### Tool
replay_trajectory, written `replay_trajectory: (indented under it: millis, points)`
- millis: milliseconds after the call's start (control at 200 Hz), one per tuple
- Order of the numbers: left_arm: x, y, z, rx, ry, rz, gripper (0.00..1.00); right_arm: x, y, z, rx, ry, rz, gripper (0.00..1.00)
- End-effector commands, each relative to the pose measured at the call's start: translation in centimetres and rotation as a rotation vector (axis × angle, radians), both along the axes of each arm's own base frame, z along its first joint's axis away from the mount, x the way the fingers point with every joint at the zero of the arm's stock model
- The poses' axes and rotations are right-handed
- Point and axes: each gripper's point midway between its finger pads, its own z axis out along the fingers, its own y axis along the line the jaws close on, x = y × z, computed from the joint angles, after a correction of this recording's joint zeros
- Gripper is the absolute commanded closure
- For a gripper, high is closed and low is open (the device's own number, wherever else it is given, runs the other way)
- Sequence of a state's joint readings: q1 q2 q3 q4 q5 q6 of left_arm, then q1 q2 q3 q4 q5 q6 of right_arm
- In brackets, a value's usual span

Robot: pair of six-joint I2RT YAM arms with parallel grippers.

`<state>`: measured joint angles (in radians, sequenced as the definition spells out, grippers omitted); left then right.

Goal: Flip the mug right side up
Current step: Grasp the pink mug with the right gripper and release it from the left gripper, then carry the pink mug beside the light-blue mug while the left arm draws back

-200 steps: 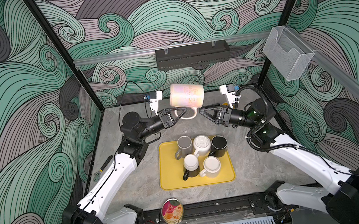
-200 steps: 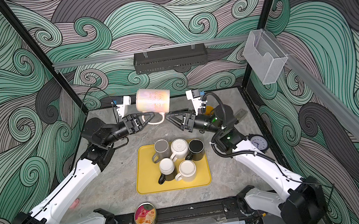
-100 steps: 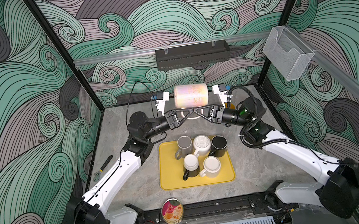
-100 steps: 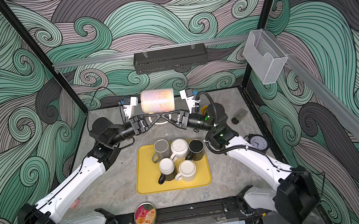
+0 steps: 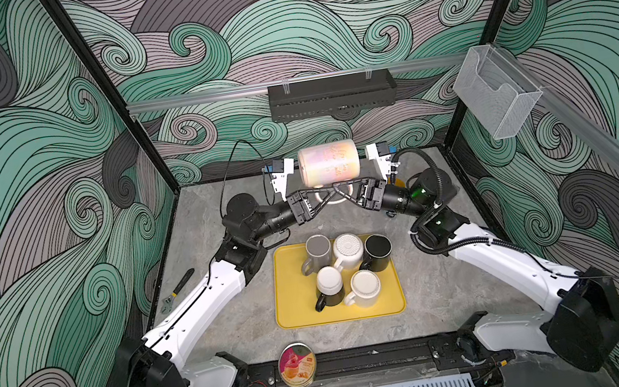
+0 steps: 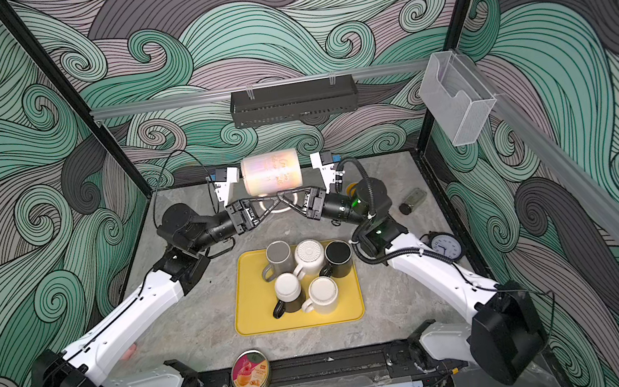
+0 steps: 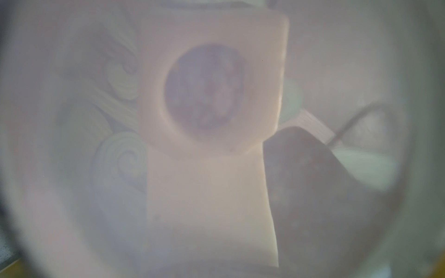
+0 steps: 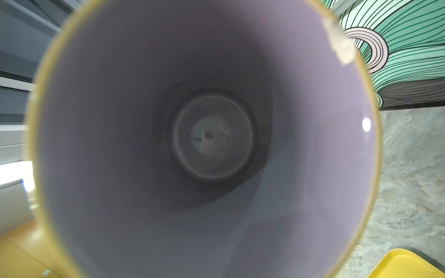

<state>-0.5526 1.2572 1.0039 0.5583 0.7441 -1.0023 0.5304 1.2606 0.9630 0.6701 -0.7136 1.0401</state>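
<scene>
Next, I take the mug's handle from the opening side with my right gripper while my left gripper is on the mug's base side (image 5: 305, 169), before I turn the mug base down.
A pale pink iridescent mug (image 5: 330, 161) (image 6: 271, 172) hangs on its side in the air at the back centre, its mouth toward the right arm. Its white handle (image 5: 343, 196) points down. My left gripper (image 5: 325, 191) (image 6: 274, 198) is shut on the handle from the left. My right gripper (image 5: 341, 188) (image 6: 285, 197) meets it tip to tip from the right, its fingers drawn together at the same handle. The right wrist view looks straight into the mug's lilac inside (image 8: 212, 137). In the left wrist view the mug's base (image 7: 207, 91) is a blur, and neither wrist view shows its jaws.
A yellow tray (image 5: 295, 302) in the table's middle holds several mugs, grey (image 5: 319, 250), white and black. A round tin (image 5: 297, 367) lies at the front edge, a wrench (image 5: 178, 291) at the left. A clock (image 6: 445, 244) and a small jar (image 6: 412, 199) lie on the right.
The left gripper has carried the mug rightward to the centre and levelled it. The right gripper has come in from the right and closed its fingers at the handle.
</scene>
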Motion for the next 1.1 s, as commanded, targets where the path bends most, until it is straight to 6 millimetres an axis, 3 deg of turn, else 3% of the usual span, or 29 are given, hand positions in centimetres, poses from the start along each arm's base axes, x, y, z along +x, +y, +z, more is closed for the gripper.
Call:
replay_trajectory:
  millis: [0, 60, 120, 165, 190, 465, 585, 715, 856, 961, 1096]
  points:
    - [-2.0, -0.6, 0.8, 0.031, -0.078, -0.053, 1.0, -0.5, -0.8, 5.2, 0.105, -0.132, -0.042, 1.0]
    - [-1.7, -0.5, 0.3, 0.064, -0.069, -0.033, 1.0, -0.5, -0.7, 5.3, 0.091, -0.133, -0.05, 1.0]
    - [-1.6, -0.4, -0.3, 0.108, -0.06, -0.014, 0.59, -0.5, -0.8, 5.3, 0.08, -0.14, -0.069, 1.0]
    - [-1.4, -0.2, -0.7, 0.143, -0.053, 0.008, 0.14, -0.4, -1.0, 5.5, 0.076, -0.152, -0.082, 1.0]
    - [-1.0, 0.0, -0.9, 0.157, -0.046, 0.036, 0.02, -0.3, -1.0, 5.5, 0.073, -0.152, -0.094, 1.0]
    - [0.3, 2.1, -5.7, 0.332, 0.009, 0.195, 0.01, 1.2, -1.8, 4.8, 0.027, -0.153, -0.203, 1.0]
    - [1.9, 6.0, -7.8, 0.489, 0.007, 0.438, 0.02, 1.9, -1.7, 3.9, -0.042, -0.136, -0.229, 1.0]
    - [2.5, 11.2, -7.5, 0.645, -0.018, 0.683, 0.01, 3.5, -2.5, 1.3, -0.198, -0.051, -0.33, 1.0]
    - [2.2, 14.3, -7.0, 0.838, -0.113, 0.769, 0.01, 5.6, -4.9, -1.4, -0.38, -0.014, -0.51, 1.0]
    - [2.7, 16.2, -8.4, 0.974, -0.142, 0.834, 0.01, 7.0, -7.6, -3.2, -0.518, -0.002, -0.673, 1.0]
    - [3.4, 17.2, -10.4, 1.052, -0.131, 0.883, 0.01, 8.1, -10.2, -4.5, -0.626, -0.012, -0.816, 1.0]
